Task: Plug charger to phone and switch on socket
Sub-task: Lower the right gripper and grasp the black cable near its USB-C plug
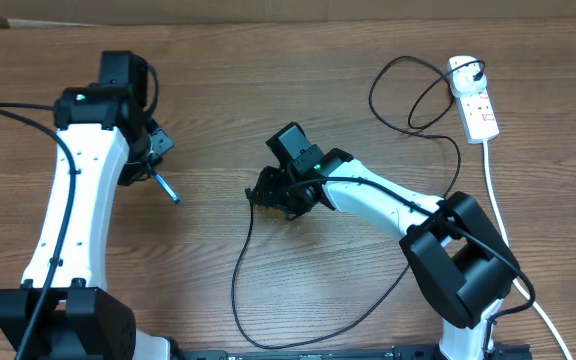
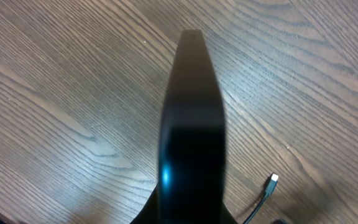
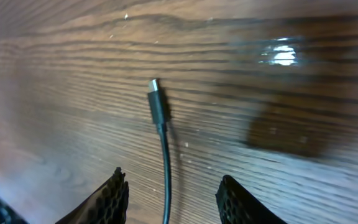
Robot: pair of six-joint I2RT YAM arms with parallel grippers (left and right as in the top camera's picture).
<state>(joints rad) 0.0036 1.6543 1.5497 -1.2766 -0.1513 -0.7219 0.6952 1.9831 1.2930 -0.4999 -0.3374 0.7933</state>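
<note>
I should hold the phone back with my left gripper while my right gripper grabs the cable just behind the connector's black housing [image 3: 159,111] and lifts it, because the charger's connector [image 3: 155,86] is flat on the wood.
In the left wrist view the phone [image 2: 191,124] is a dark slab seen edge-on, rising from between my left jaws. Overhead, my left gripper [image 1: 153,150] is shut on the phone [image 1: 166,187], which pokes out toward the table centre. The charger's connector tip [image 3: 157,106] lies flat on the wood, and its thin black cable [image 3: 165,168] runs back between my right fingers. My right gripper [image 3: 173,177] is open around the cable, neither finger touching it. From above it sits low at mid-table [image 1: 268,195]. The white socket [image 1: 473,100] lies far right, with the charger plugged in at its top.
The charger cable [image 1: 243,260] curves from the right gripper toward the front edge, then loops back up to the socket. A thick white cord [image 1: 498,200] runs from the socket down the right side. A cardboard edge lines the back of the wooden table [image 1: 268,80].
</note>
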